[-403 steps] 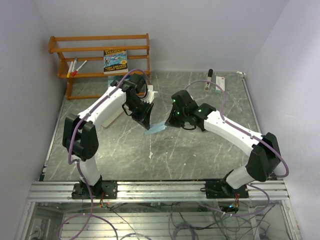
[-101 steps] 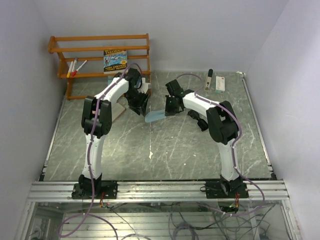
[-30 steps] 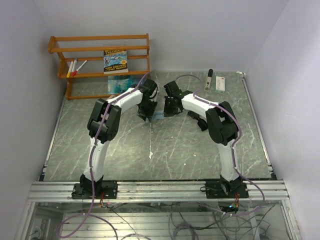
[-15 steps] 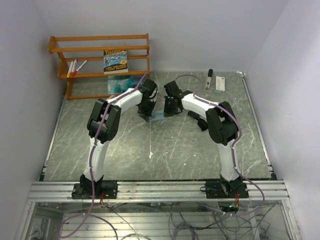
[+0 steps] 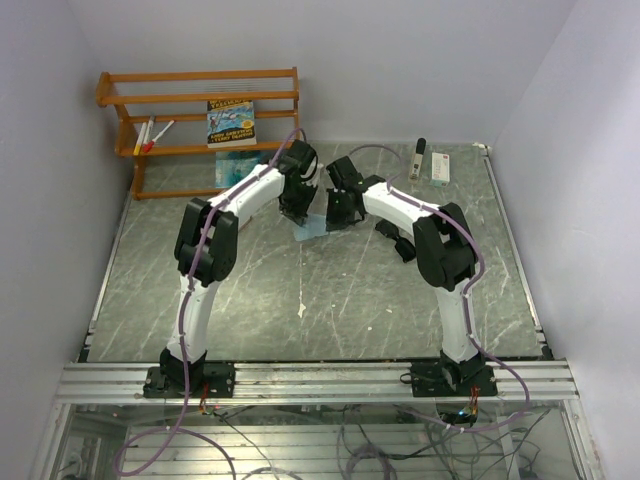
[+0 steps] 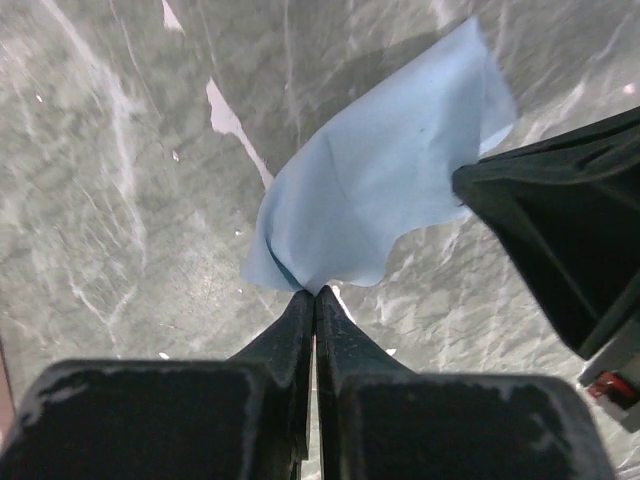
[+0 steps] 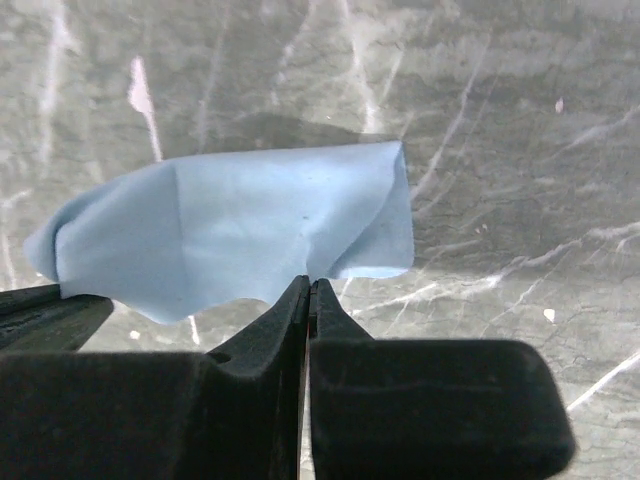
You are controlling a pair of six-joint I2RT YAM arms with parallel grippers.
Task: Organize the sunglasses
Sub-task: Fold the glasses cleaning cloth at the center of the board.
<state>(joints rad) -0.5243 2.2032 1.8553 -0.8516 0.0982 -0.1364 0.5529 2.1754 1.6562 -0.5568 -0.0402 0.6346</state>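
Note:
The light blue cloth's end (image 7: 88,235) is curling up while my grippers are close together, so next my right gripper pulls the cloth's folded corner (image 7: 375,247) away to stretch the cloth flat before that gripper opens.
A light blue cloth (image 5: 312,226) hangs between my two grippers just above the middle back of the table. My left gripper (image 5: 299,212) is shut on one corner of it; in the left wrist view the cloth (image 6: 380,190) spreads away from the closed tips (image 6: 316,292). My right gripper (image 5: 334,214) is shut on the opposite edge; in the right wrist view the cloth (image 7: 230,230) fans out from the closed tips (image 7: 309,282). The grippers are close together and face each other. I cannot make out any sunglasses.
An orange wooden rack (image 5: 200,105) stands at the back left, holding a book (image 5: 230,121), pens (image 5: 150,134) and a teal object (image 5: 232,166) on the lowest shelf. A white box (image 5: 441,166) and a black-tipped tool (image 5: 419,156) lie at the back right.
The left gripper, apart from the cloth 3.4 s ago, now pinches it. In the last second it has risen toward the back, bringing the cloth with it. The right gripper has kept its hold.

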